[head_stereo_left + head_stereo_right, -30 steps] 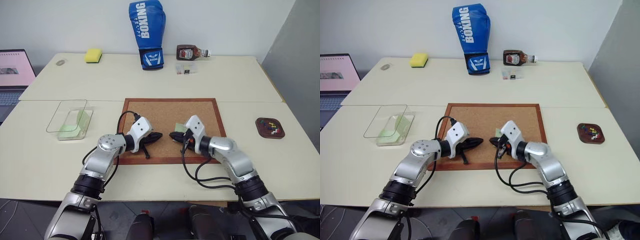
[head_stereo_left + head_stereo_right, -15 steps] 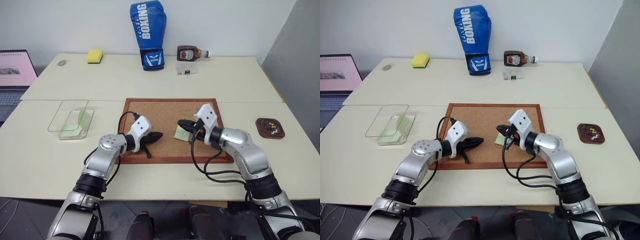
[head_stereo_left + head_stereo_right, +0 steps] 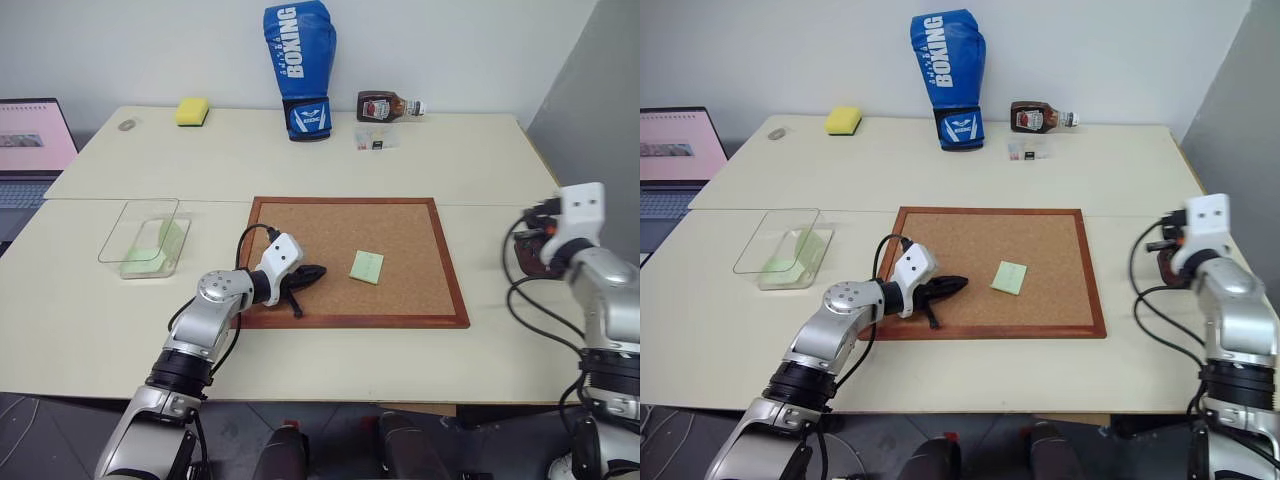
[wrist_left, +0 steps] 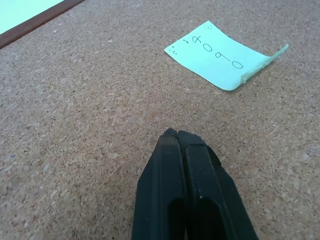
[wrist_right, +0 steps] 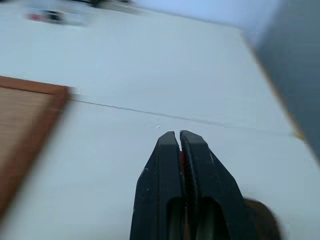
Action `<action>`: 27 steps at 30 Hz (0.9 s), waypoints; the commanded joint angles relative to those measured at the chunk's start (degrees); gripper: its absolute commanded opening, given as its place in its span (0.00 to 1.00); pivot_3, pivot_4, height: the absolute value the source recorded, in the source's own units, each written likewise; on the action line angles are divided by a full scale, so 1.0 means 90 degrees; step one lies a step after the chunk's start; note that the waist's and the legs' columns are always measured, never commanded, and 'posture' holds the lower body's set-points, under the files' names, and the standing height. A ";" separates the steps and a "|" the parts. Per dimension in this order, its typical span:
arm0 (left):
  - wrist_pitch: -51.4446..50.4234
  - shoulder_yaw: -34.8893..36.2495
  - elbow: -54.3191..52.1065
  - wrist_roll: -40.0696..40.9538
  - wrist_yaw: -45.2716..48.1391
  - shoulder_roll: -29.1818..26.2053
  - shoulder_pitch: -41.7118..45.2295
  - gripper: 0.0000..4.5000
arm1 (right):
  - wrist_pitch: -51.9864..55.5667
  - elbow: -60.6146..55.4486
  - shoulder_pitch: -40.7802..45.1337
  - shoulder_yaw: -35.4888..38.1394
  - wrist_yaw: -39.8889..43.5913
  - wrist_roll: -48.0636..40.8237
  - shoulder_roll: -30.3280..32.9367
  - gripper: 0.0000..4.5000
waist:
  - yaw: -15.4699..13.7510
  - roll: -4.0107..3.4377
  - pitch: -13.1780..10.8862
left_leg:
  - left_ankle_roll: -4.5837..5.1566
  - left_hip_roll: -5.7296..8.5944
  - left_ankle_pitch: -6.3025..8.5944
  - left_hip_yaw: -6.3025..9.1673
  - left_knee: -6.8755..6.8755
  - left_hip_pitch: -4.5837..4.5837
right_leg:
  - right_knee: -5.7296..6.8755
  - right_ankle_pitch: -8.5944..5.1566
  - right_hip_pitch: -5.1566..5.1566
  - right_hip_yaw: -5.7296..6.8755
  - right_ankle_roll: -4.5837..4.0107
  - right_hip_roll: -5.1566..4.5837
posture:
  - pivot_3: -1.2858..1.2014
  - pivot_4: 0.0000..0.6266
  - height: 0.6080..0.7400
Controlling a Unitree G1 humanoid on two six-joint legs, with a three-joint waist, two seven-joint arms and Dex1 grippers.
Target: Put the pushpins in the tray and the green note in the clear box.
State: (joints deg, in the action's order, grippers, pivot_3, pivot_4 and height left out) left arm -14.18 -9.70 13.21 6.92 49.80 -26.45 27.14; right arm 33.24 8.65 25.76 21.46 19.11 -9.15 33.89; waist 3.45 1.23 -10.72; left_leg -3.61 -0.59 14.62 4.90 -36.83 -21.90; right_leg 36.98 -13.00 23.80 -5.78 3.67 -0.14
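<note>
My right gripper is holding the red pushpin [image 5: 182, 161] in its fingers and the way is open, so it should keep moving toward the tray [image 3: 528, 262] and let go inside the tray's rim.
The green note [image 3: 367, 266] lies flat on the cork board [image 3: 400, 225], with handwriting showing in the left wrist view [image 4: 225, 62]. My left gripper [image 3: 316, 270] rests shut and empty on the board, a short way left of the note. My right gripper [image 5: 180, 136] is raised at the table's right edge, above the tray [image 3: 526, 256], which its hand and cable partly hide. It is shut on a red pushpin [image 5: 182, 158], a sliver of red between the fingers. The clear box [image 3: 130, 222] stands at the left with pale-green paper inside.
At the back of the table stand a blue boxing glove [image 3: 298, 68], a sauce bottle [image 3: 385, 105], a tiny clear case [image 3: 374, 138] and a yellow sponge [image 3: 191, 110]. A laptop [image 3: 28, 150] sits at the far left edge.
My right gripper has swung from beside the note on the cork board far to the right, over the tray, leaving the note uncovered. The left gripper has stayed put.
</note>
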 commanded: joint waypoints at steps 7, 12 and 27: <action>0.0021 -0.0202 0.0118 -0.0233 0.0180 -0.0063 0.0005 0.00 | -0.0195 0.1716 0.0742 0.0460 0.0026 -0.0476 0.0189 0.00 | 0.0039 -0.0002 0.0001 | 0.0001 0.0003 -0.0001 -0.0013 -0.0013 0.0007 | -0.0003 0.0000 -0.0011 -0.0016 0.0001 0.0000 | 0.52 0.24 1.00; -0.0011 -0.0183 0.0069 -0.0225 0.0188 -0.0101 -0.0032 0.00 | -0.0112 0.1995 0.0860 0.0478 -0.0018 -0.0641 0.0154 0.00 | 0.0038 -0.0002 0.0001 | 0.0001 0.0003 -0.0001 -0.0010 -0.0003 0.0006 | -0.0004 0.0003 -0.0011 -0.0013 0.0005 0.0000 | 0.52 0.24 1.00; -0.0005 -0.0188 0.0067 -0.0227 0.0155 -0.0100 -0.0046 0.00 | -0.0018 0.2155 0.0826 0.0473 -0.0100 -0.0925 0.0221 0.48 | 0.0086 -0.0002 0.0001 | 0.0001 0.0003 0.0000 -0.0011 -0.0005 0.0006 | -0.0004 0.0003 -0.0011 -0.0014 0.0006 0.0000 | 0.52 0.24 1.00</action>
State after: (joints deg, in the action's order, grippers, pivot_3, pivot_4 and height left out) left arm -13.48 -10.36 13.31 5.92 50.81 -27.12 27.56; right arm 33.30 29.46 32.58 24.62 18.53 -16.90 34.61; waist 4.23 1.21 -10.71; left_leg -3.59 -0.56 14.61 4.81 -36.87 -21.85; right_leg 36.94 -12.97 23.70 -5.90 3.73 -0.14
